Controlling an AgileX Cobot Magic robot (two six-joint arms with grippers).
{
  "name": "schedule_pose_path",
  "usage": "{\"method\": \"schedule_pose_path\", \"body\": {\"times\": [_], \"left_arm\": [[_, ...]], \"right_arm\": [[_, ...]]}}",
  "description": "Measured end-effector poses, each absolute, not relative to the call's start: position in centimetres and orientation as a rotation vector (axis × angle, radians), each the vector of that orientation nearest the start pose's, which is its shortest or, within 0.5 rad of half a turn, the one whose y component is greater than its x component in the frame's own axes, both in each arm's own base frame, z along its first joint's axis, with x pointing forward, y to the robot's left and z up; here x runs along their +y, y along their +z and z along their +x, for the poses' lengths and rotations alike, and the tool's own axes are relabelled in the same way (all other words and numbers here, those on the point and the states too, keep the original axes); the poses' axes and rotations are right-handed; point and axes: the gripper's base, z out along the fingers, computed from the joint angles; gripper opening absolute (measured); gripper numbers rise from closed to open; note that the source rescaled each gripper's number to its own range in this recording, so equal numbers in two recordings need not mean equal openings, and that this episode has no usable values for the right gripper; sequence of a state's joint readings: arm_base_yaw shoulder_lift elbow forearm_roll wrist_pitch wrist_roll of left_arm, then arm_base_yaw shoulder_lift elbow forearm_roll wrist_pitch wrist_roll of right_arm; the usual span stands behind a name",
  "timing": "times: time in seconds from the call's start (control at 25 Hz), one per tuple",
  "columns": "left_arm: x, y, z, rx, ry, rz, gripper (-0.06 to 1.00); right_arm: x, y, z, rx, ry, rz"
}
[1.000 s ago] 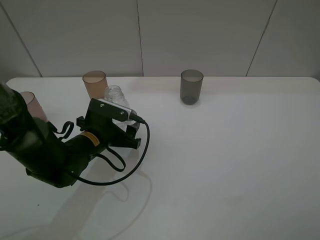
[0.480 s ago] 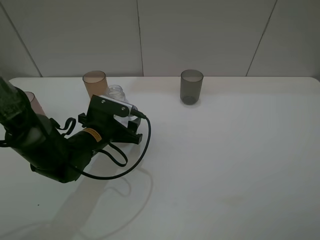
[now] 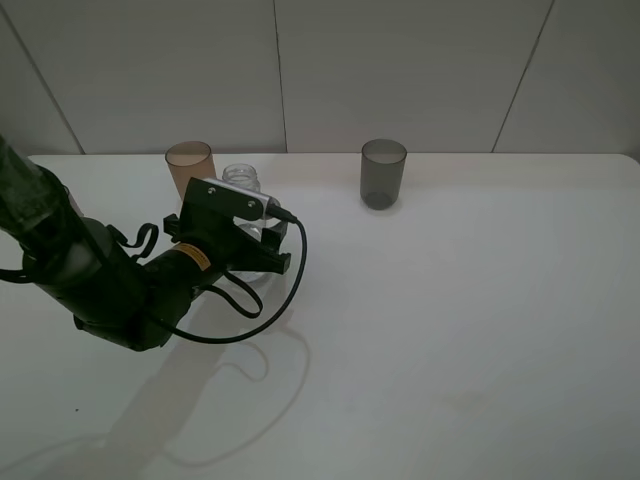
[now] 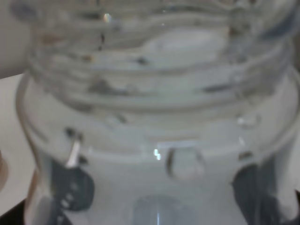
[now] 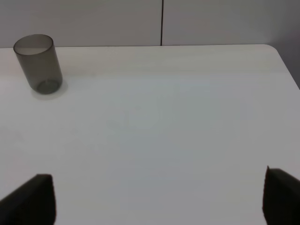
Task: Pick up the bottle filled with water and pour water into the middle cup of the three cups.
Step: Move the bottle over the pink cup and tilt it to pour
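The clear bottle has an open, uncapped opening (image 3: 240, 172), so water will flow straight into the amber middle cup when the robot tilts the bottle.
The clear bottle (image 3: 241, 181) stands upright between the fingers of my left gripper (image 3: 250, 243), which is shut on its body. It is just right of and in front of the amber middle cup (image 3: 189, 165), apart from it. In the left wrist view the bottle (image 4: 159, 117) fills the frame, with dark fingers (image 4: 70, 187) on both sides of it. The dark grey cup (image 3: 383, 173) stands at the back centre and also shows in the right wrist view (image 5: 38, 63). The pinkish cup is hidden behind my left arm. My right gripper (image 5: 157, 201) is open and empty.
The white table (image 3: 450, 320) ends at a tiled wall close behind the cups. A black cable (image 3: 270, 310) loops off my left wrist over the table. The table's far right corner shows in the right wrist view (image 5: 276, 49).
My left gripper has moved right and toward the back with the bottle in it. My arm now covers the pinkish cup. The amber and grey cups have not moved.
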State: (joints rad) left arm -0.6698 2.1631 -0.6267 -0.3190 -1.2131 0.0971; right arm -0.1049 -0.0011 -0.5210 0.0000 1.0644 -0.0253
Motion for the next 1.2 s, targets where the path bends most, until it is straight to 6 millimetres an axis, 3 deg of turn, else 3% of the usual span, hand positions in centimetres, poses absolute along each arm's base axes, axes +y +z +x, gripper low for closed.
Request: {"method": "schedule_pose_path", "body": {"times": [0.04, 0.08, 0.12, 0.16, 0.2, 0.84, 1.2], "left_arm": [[-18.2, 6.8, 27.2, 1.778, -0.216, 0.379, 0.82], [-18.2, 6.8, 27.2, 1.778, -0.216, 0.379, 0.70], [-18.2, 6.8, 27.2, 1.778, -0.216, 0.379, 0.46], [-18.2, 6.8, 27.2, 1.778, -0.217, 0.380, 0.07], [-18.2, 6.8, 27.2, 1.778, -0.216, 0.380, 0.00], [-18.2, 7.1, 27.3, 1.780, -0.220, 0.377, 0.01], [-18.4, 13.7, 27.2, 1.692, -0.133, 0.521, 0.01]], "right_arm": [[0.1, 28.3, -0.8, 2.025, -0.082, 0.081], [0.1, 28.3, -0.8, 2.025, -0.082, 0.081], [0.1, 28.3, -0.8, 2.025, -0.082, 0.081], [0.1, 28.3, -0.8, 2.025, -0.082, 0.081], [0.1, 28.3, -0.8, 2.025, -0.082, 0.081], [0.1, 28.3, -0.8, 2.025, -0.082, 0.081], [0.1, 28.3, -0.8, 2.025, -0.082, 0.081]]}}
